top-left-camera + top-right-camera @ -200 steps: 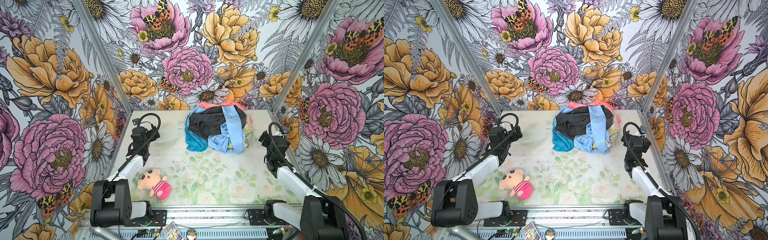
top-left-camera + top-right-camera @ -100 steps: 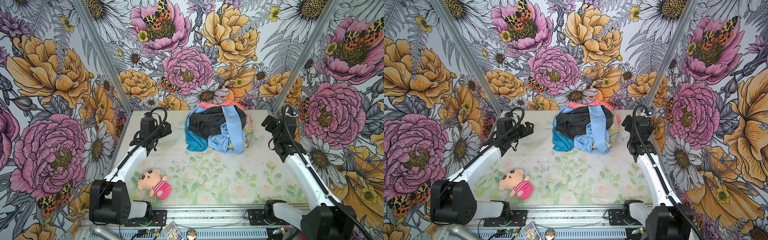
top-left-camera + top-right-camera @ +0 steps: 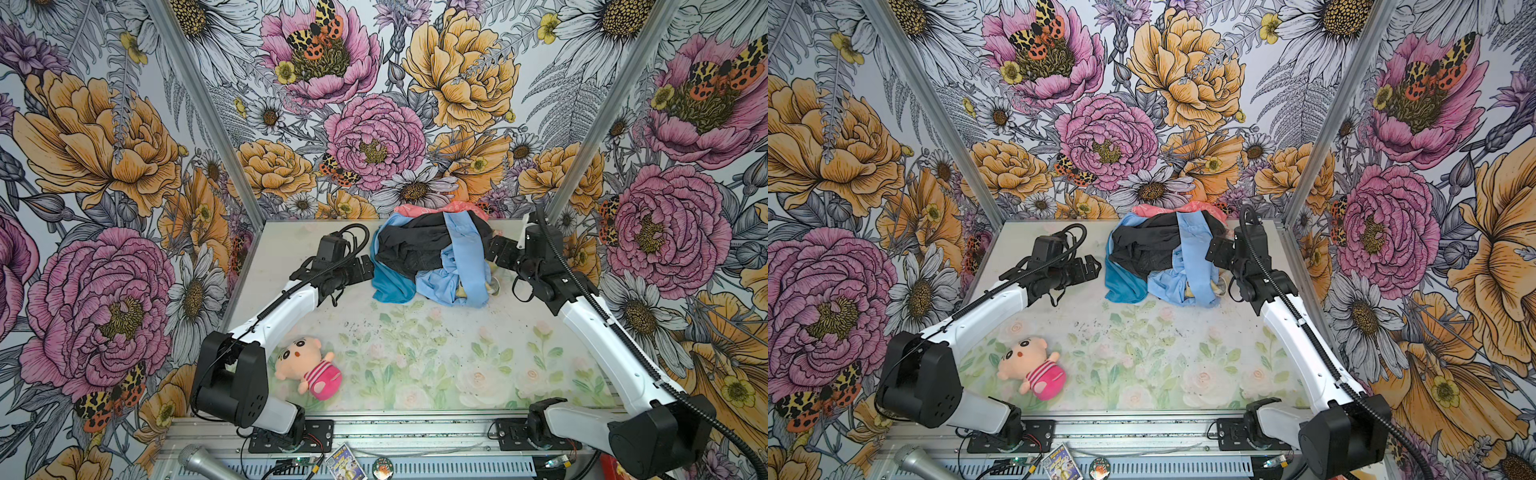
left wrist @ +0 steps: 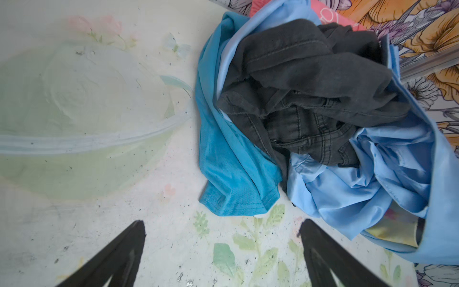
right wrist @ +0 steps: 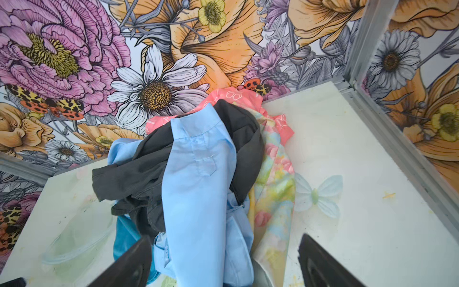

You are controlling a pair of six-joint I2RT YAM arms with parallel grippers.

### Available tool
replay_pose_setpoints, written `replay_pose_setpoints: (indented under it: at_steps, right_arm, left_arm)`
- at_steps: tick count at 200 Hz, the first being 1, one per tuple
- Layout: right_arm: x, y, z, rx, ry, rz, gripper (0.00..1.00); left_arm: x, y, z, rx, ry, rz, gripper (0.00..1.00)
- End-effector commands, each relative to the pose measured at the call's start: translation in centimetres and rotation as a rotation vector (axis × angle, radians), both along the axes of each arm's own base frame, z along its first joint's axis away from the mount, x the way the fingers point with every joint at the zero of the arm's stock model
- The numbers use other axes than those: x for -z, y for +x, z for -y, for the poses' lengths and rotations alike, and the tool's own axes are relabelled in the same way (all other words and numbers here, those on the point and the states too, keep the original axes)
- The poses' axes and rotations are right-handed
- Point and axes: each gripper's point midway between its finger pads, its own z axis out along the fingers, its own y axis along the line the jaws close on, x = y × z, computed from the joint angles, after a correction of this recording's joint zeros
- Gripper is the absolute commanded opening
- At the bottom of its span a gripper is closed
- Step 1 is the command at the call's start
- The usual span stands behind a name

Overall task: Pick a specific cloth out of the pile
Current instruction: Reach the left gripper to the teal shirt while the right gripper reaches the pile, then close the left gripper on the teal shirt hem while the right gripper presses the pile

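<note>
My gripper will make a much longer hidden length slide out when it pulls, because the teal-blue cloth (image 3: 392, 289) continues under the black garment (image 3: 402, 262).
The pile (image 3: 432, 257) (image 3: 1167, 257) lies against the back wall: a black garment (image 4: 305, 74), a pale sky-blue one (image 5: 198, 179), coral-pink (image 5: 231, 95) and pale floral pieces (image 5: 273, 188). The teal-blue cloth (image 3: 388, 282) (image 3: 1121, 286) (image 4: 231, 154) sticks out from under the pile's left side, partly covered by the black garment; in the right wrist view only a corner of the cloth (image 5: 121, 238) shows. My left gripper (image 3: 365, 268) (image 3: 1094, 266) (image 4: 221, 223) is open just short of the cloth's hem, over bare table. My right gripper (image 3: 494, 249) (image 3: 1214, 251) (image 5: 224, 237) is open at the pile's right side, its fingers in the air above the clothes.
A plush doll (image 3: 307, 365) (image 3: 1032, 368) lies at the front left of the table (image 3: 415, 353). A microphone (image 3: 199, 459) rests on the front rail. Flowered walls close in the back and both sides; the right arm is close to the back right corner post (image 5: 360, 44).
Both arms have reached from the table's sides toward the back, ending at the left and right edges of the pile. The clothes have not moved.
</note>
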Motion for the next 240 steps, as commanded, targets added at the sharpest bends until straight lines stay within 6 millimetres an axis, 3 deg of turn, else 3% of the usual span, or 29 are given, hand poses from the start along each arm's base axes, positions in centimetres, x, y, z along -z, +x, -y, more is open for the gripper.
replay_pose_setpoints:
  at_steps: [1, 81, 95, 98, 106, 176, 240]
  right_arm:
    - [-0.4, -0.7, -1.2, -0.035, 0.044, -0.030, 0.90]
    - [-0.7, -2.5, -5.8, -0.218, 0.104, -0.091, 0.84]
    - [-0.7, -2.8, -6.9, -0.258, 0.103, -0.108, 0.83]
    - [-0.6, -2.8, -7.1, -0.265, 0.098, -0.110, 0.83]
    - [-0.5, -3.0, -7.6, -0.281, 0.084, -0.119, 0.82]
    - [0.3, -3.5, -10.6, -0.348, 0.053, -0.145, 0.80]
    - [-0.8, -3.0, -10.5, -0.317, 0.036, -0.114, 0.80]
  left_arm:
    - [1.0, -0.5, 2.0, 0.032, -0.020, -0.060, 0.95]
    - [6.2, 0.0, 6.4, 0.088, 0.081, -0.210, 0.85]
    - [6.7, 0.4, 6.5, 0.080, 0.105, -0.227, 0.83]
    - [8.1, 0.3, 6.4, 0.079, 0.121, -0.255, 0.83]
    - [8.8, 0.5, 6.4, 0.074, 0.139, -0.269, 0.83]
    - [11.9, 2.0, 6.0, 0.047, 0.237, -0.300, 0.75]
    - [13.8, 2.8, 6.5, 0.054, 0.268, -0.331, 0.59]
